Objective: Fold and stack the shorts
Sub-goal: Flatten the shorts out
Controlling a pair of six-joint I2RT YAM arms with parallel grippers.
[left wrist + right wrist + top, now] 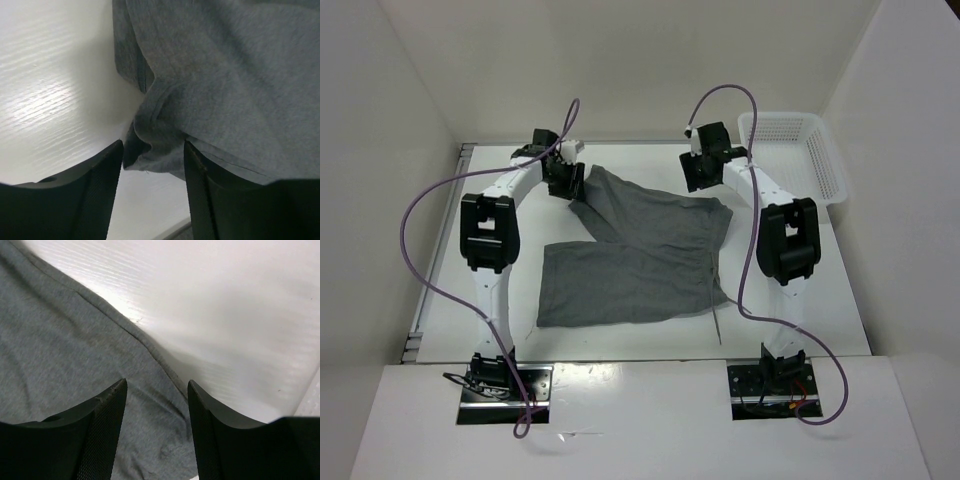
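I should use my left gripper to pull the far leg's hem [144, 150] flat, because it is bunched up between my left gripper's fingers, and then take its far corner [597, 171] to fold it.
The grey shorts [630, 255] lie spread on the white table [790, 320], both legs pointing left and a thin drawstring [718, 326] trailing off the near right edge. My left gripper [566, 184] is at the far left corner of the shorts. In the left wrist view a bunched corner of the shorts [150, 150] sits between the tips of the left gripper [153, 145], whose jaws stand apart. My right gripper [699, 177] hovers at the far right corner. In the right wrist view the right gripper [157, 382] is open over the shorts' hem [150, 345].
A white mesh basket [798, 150] stands at the far right corner of the table, just beyond the right arm. White walls close in the back and both sides. Purple cables loop over both arms.
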